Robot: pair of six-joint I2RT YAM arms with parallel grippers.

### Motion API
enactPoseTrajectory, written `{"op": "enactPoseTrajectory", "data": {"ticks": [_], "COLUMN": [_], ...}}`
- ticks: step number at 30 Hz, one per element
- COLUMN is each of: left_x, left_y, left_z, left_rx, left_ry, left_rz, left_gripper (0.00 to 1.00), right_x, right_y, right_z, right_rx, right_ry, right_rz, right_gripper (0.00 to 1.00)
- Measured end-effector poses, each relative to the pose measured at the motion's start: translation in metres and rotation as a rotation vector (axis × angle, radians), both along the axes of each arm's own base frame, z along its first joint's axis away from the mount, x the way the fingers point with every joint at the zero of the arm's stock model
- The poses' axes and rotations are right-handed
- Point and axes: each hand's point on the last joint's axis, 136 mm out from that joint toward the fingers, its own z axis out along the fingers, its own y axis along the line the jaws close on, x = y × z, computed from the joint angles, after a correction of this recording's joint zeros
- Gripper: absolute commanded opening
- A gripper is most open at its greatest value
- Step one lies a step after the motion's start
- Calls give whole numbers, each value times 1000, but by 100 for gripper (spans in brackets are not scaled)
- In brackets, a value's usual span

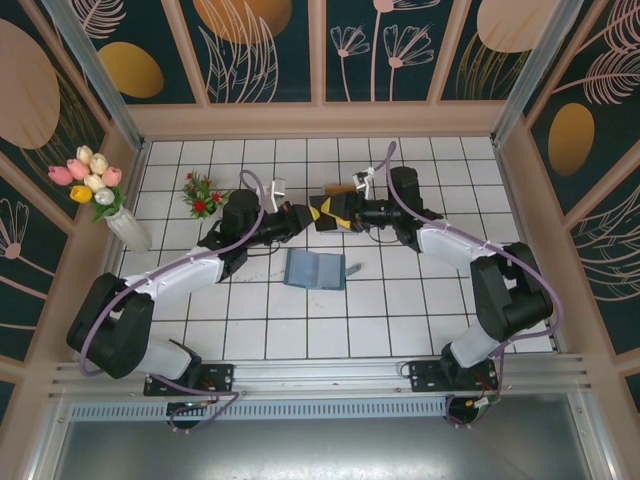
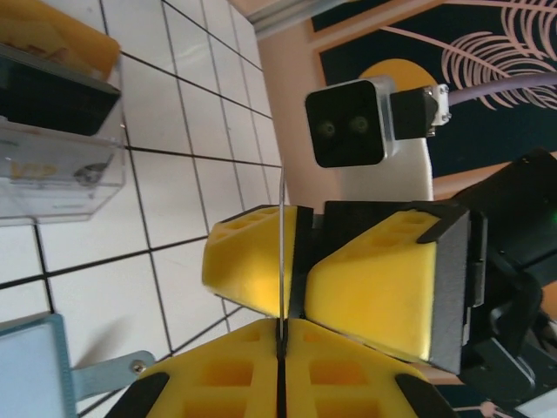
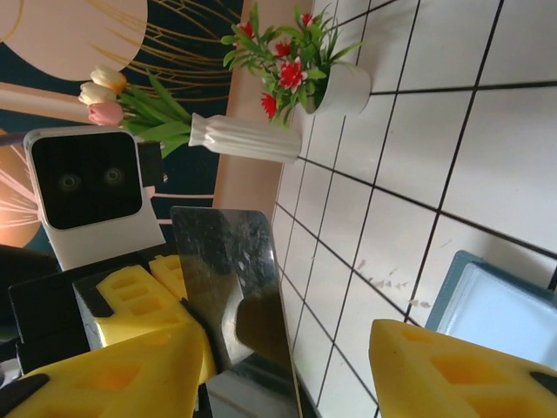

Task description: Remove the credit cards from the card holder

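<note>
My left gripper's credit card [image 3: 239, 287] extends into my open right gripper, which should grasp its loose end [image 3: 272, 300] before my left gripper lets go and retreats.
The card holder [image 1: 315, 269] lies open on the white tiles, pale grey-blue inside faces up; its corner shows in the left wrist view [image 2: 26, 366] and in the right wrist view [image 3: 496, 313]. Above and behind it the two grippers meet tip to tip. My left gripper [image 1: 300, 216] [image 2: 280, 335] is shut on a credit card [image 2: 283, 261], seen edge-on as a thin line. In the right wrist view that card [image 3: 231, 287] is a glossy, reflective rectangle. My right gripper [image 1: 338, 212] [image 3: 287, 340] stands open around the card, which lies close to its left finger [image 3: 113, 374].
A clear plastic open box [image 2: 52, 174] holding tan, black and white cards stands just beyond the grippers. A small pot of red flowers [image 1: 203, 193] and a white vase of tulips [image 1: 95, 180] stand at the left. Wooden walls close in the tiled floor.
</note>
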Motion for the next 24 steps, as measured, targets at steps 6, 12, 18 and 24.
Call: {"op": "enactPoseTrajectory", "data": {"ticks": [6,12,18,24], "left_x": [0,0,-4,-2], "left_y": [-2,0,2,5], "left_z": [1,-1,-6,-11], "left_rx": [-39,-54,-65,-61], "left_ry": [15,27,50,70], "left_rz": [-19,-22,-23,-12], "left_gripper": [9,9,12,32], "right_x": [-1,-3,-8,-10], "right_y": [2,2,0,0], "right_z": [10,9,3,6], "right_rx": [47,59,65,72], "right_ry": [2,25,47,44], "right_rz": [11,10,19,25], "right_gripper": [38,29,16,5]}}
